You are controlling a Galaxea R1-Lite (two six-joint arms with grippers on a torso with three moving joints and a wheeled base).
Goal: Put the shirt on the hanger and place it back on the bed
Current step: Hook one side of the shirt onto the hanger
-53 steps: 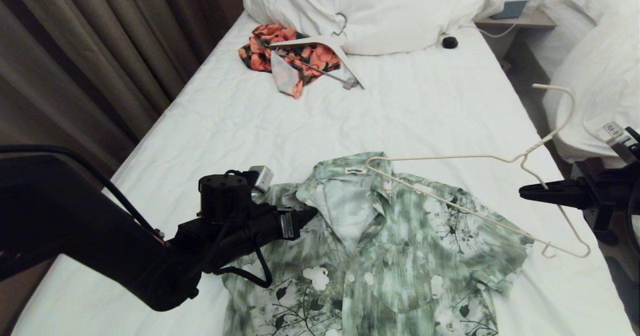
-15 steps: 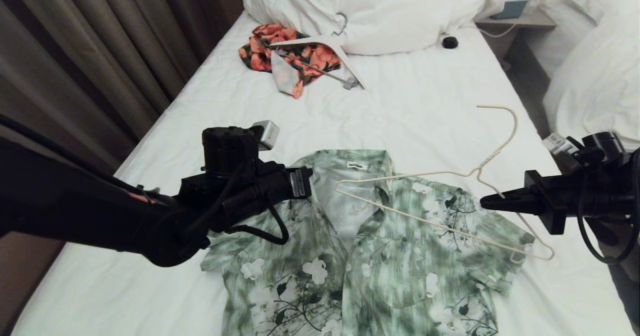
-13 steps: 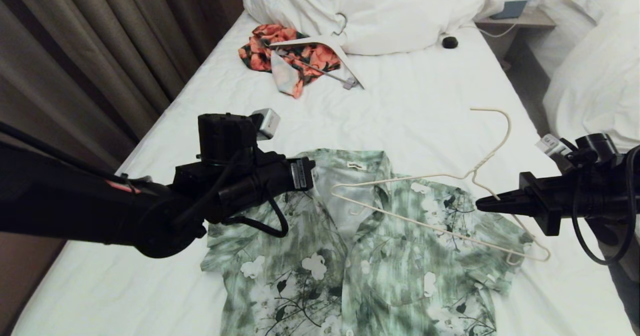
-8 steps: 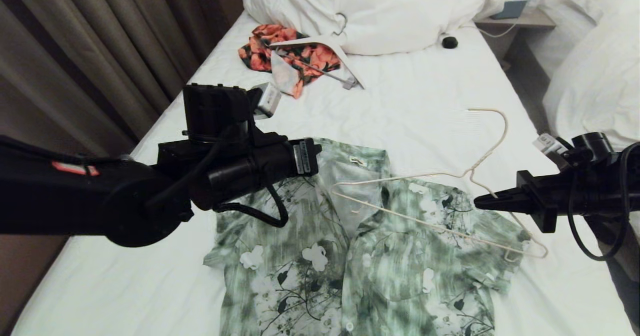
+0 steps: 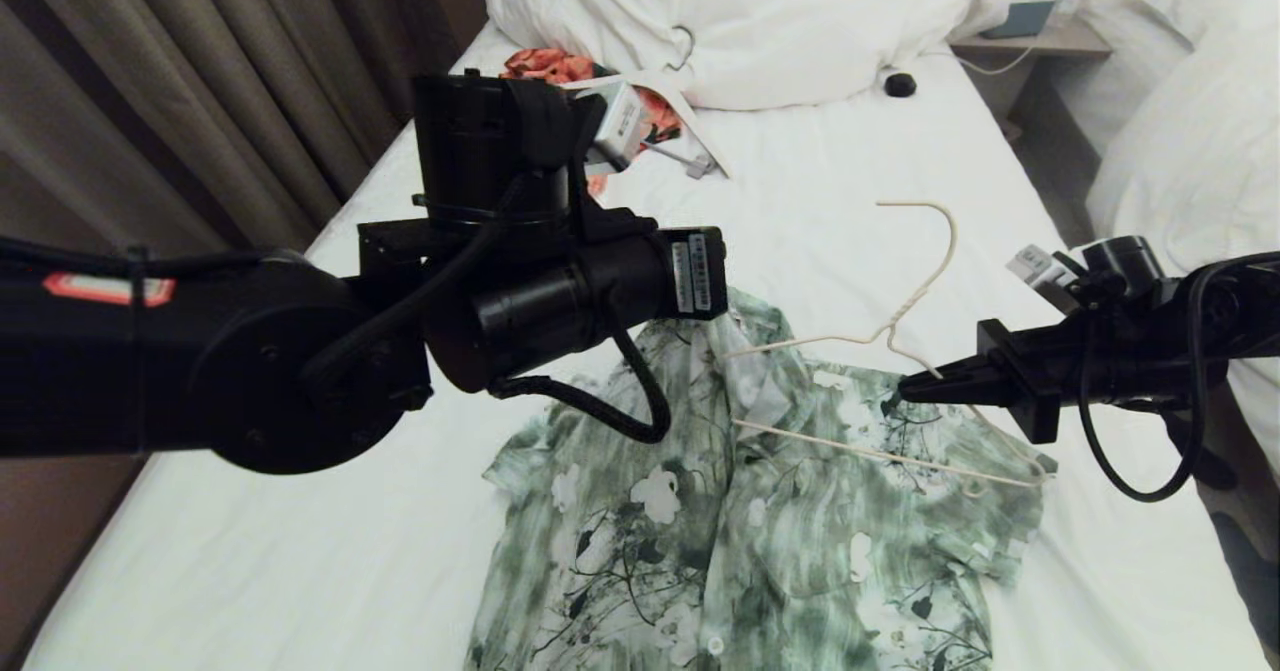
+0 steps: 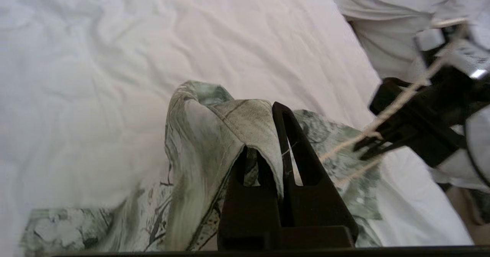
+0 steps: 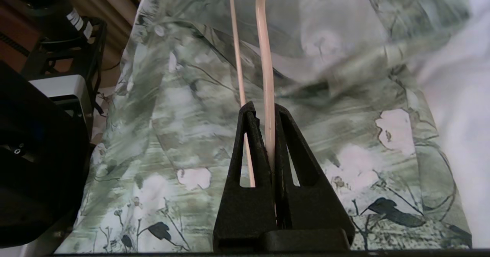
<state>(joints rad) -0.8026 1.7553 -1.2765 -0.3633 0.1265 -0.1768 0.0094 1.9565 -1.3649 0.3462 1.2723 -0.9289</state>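
I should keep pulling the collar over the hanger (image 5: pixel 828 439) with my left gripper, because the hanger's far end (image 5: pixel 735 353) meets the raised collar, and then let go beside my right gripper.
The pale green floral shirt (image 5: pixel 760 511) lies front-up on the white bed (image 5: pixel 860 181), its collar pulled up off the sheet. My left gripper (image 6: pixel 268 134) is shut on the collar edge, and the cloth (image 6: pixel 214 119) drapes over one finger. In the head view the left wrist (image 5: pixel 560 291) hides that grip. My right gripper (image 5: pixel 905 388) comes in from the right, shut on the cream wire hanger (image 5: pixel 880 453) just below its hook. The hanger's far end reaches the raised collar. From the right wrist, the hanger wire (image 7: pixel 264 38) runs from the closed right gripper (image 7: pixel 268 109) over the shirt (image 7: pixel 191 134).
An orange floral garment (image 5: pixel 540 63) on a thick white hanger lies near the duvet (image 5: pixel 760 11), partly behind my left wrist. A small black object (image 5: pixel 900 84) sits on the sheet. Curtains (image 5: pixel 200 101) hang left; a second bed (image 5: pixel 1180 131) and nightstand (image 5: pixel 1030 36) stand right.
My left gripper has risen and swung right with the collar, dragging the shirt along. My right gripper has carried the hanger left, toward the raised collar.
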